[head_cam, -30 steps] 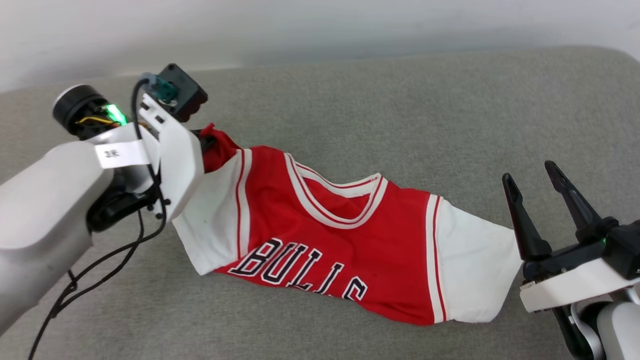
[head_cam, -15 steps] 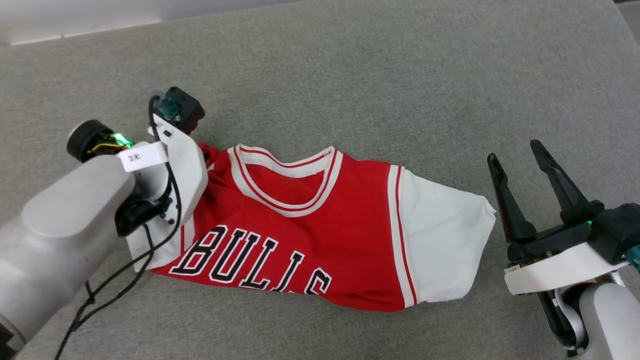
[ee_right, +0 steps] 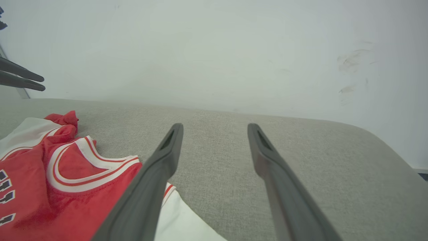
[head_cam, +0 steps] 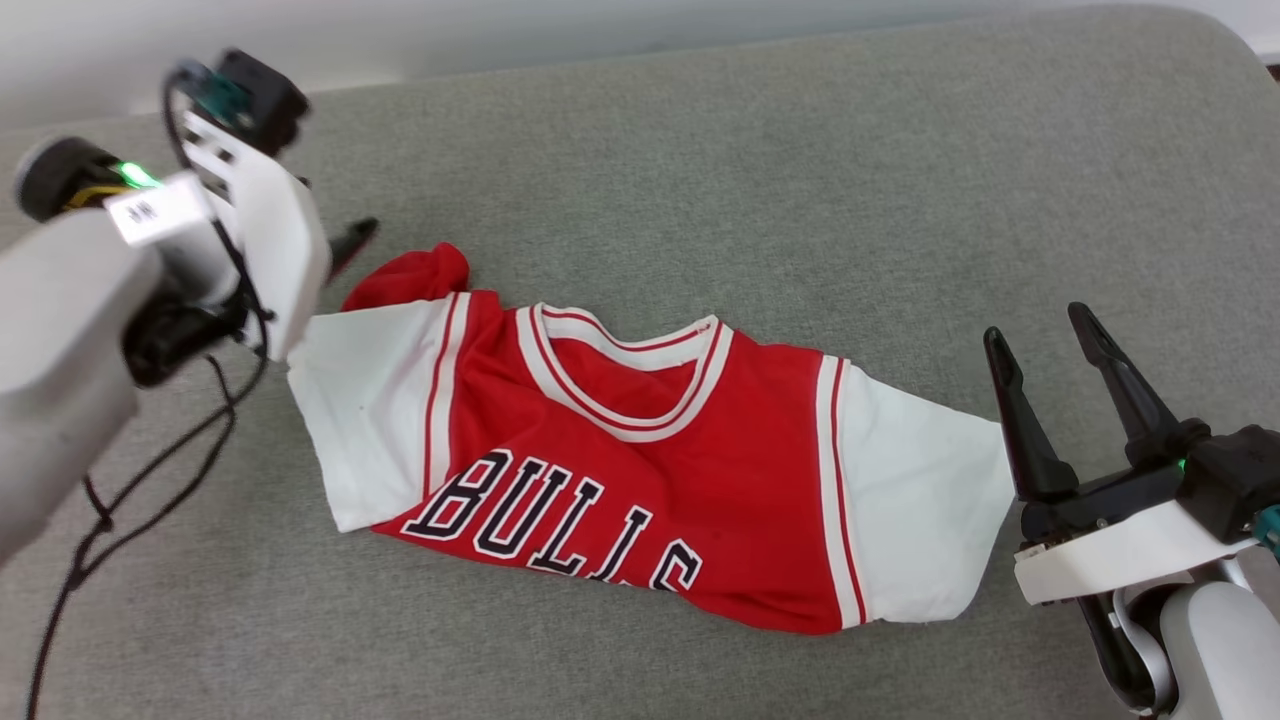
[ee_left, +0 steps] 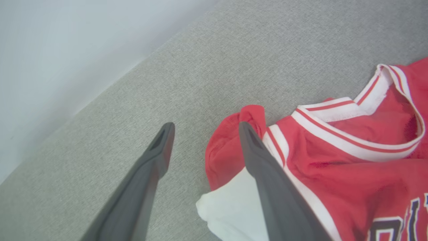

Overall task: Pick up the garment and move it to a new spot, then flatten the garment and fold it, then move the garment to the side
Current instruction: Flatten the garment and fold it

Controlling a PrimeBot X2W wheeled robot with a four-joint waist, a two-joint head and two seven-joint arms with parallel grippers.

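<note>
My gripper will make a long hidden body open out when it lifts the garment, because the BULLS lettering is cut off at the garment's lower fold [head_cam: 632,586].
The garment [head_cam: 640,470], a red jersey with white sleeves and black "BULLS" lettering, lies crumpled on the grey cushion [head_cam: 800,180], chest side up. A bunched red corner [head_cam: 415,275] sticks up at its upper left. My left gripper [head_cam: 348,243] hovers just up and left of that corner. In the left wrist view the left gripper [ee_left: 205,129] is open over bare cushion, with the garment [ee_left: 334,160] beside its right finger. My right gripper [head_cam: 1037,330] is open just past the garment's right sleeve [head_cam: 920,510], holding nothing. In the right wrist view the right gripper [ee_right: 215,129] points at the wall, with the garment [ee_right: 50,187] at lower left.
A white wall [ee_right: 214,50] rises behind the cushion. The cushion's rounded edge [ee_right: 384,140] falls away at the right. A black cable [head_cam: 150,480] hangs from my left arm over the cushion's left part.
The left gripper has opened, let go of the garment's red corner and drawn back up and to the left. The head camera has shifted. The right gripper stays open.
</note>
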